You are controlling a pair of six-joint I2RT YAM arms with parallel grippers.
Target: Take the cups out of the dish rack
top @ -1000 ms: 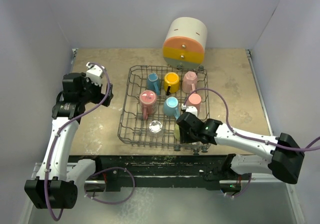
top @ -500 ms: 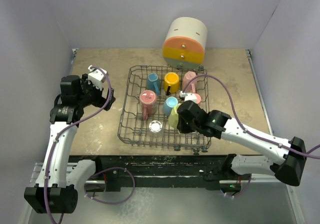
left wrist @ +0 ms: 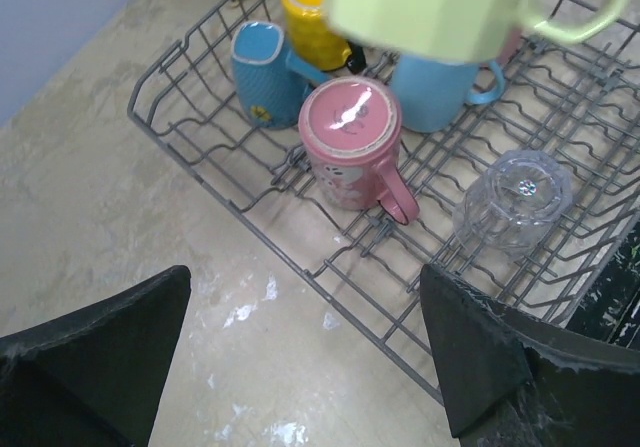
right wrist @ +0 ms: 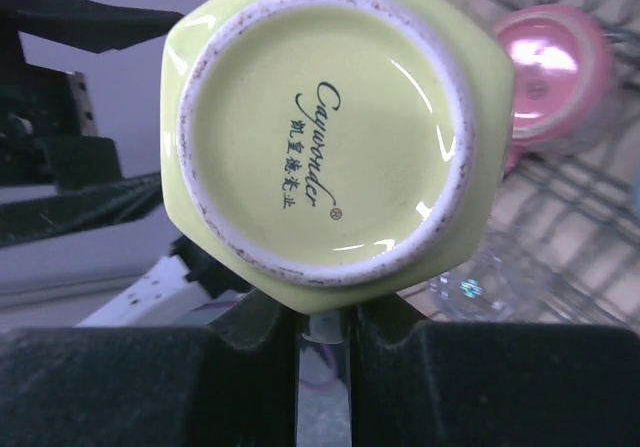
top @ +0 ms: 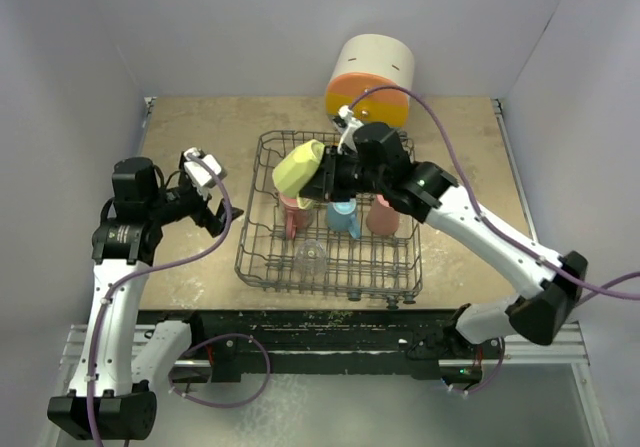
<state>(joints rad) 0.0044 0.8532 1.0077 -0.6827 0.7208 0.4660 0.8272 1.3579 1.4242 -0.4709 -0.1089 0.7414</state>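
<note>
The lime-yellow cup's base (right wrist: 325,132) points toward my right gripper's wrist. My left gripper should grab the cup's rim and set the cup upright next to the rack (top: 232,145).
My right gripper (top: 325,175) is shut on a lime-yellow cup (top: 298,167) and holds it tilted above the far left part of the grey wire dish rack (top: 245,239). The right wrist view shows the cup's base (right wrist: 330,127) just above the nearly closed gripper (right wrist: 322,352). In the rack stand a pink cup (left wrist: 352,147), two blue cups (left wrist: 262,72) (left wrist: 435,92), a yellow cup (left wrist: 315,12) and an upturned clear glass (left wrist: 515,202). Another pink cup (top: 382,215) stands at the rack's right. My left gripper (top: 205,207) is open and empty over the table left of the rack.
The big cream-orange-green cylinder (top: 370,77) stands behind the rack, close to my right arm. Bare tan table (left wrist: 150,237) lies left of the rack rim (left wrist: 250,229). Grey walls close in the left, back and right.
My right gripper lifted the lime-yellow cup from the rack's near right and carried it up toward the far left. My left gripper turned toward the rack and rose a little.
</note>
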